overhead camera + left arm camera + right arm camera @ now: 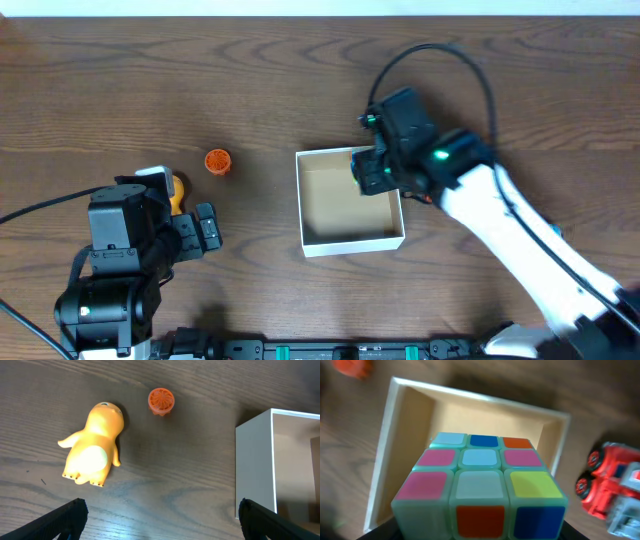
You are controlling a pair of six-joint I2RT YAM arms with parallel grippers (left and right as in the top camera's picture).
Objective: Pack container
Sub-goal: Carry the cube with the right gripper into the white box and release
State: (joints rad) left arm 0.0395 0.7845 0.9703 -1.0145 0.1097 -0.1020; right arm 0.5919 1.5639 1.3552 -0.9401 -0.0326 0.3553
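I should go on lowering the puzzle cube (479, 485) inward with my right gripper, as it hangs over the box's empty inside (342, 200), until it's within the box's white sides, then release.
The container (352, 243) is a shallow square box with white walls and a tan inside, at the table's middle. It also shows in the left wrist view (252, 460) and the right wrist view (380, 460). My right gripper (375, 170) is over the box's far right corner, shut on a multicoloured puzzle cube (480, 485) held above the box's inside. My left gripper (195, 232) is open and empty (160, 527), left of the box. A yellow toy figure (92, 450) lies on the table ahead of it (177, 190).
A small orange ridged piece (217, 161) stands left of the box, beyond the yellow figure (161, 401). A red toy truck (610, 485) lies on the table just outside the box's right wall, hidden under my right arm in the overhead view.
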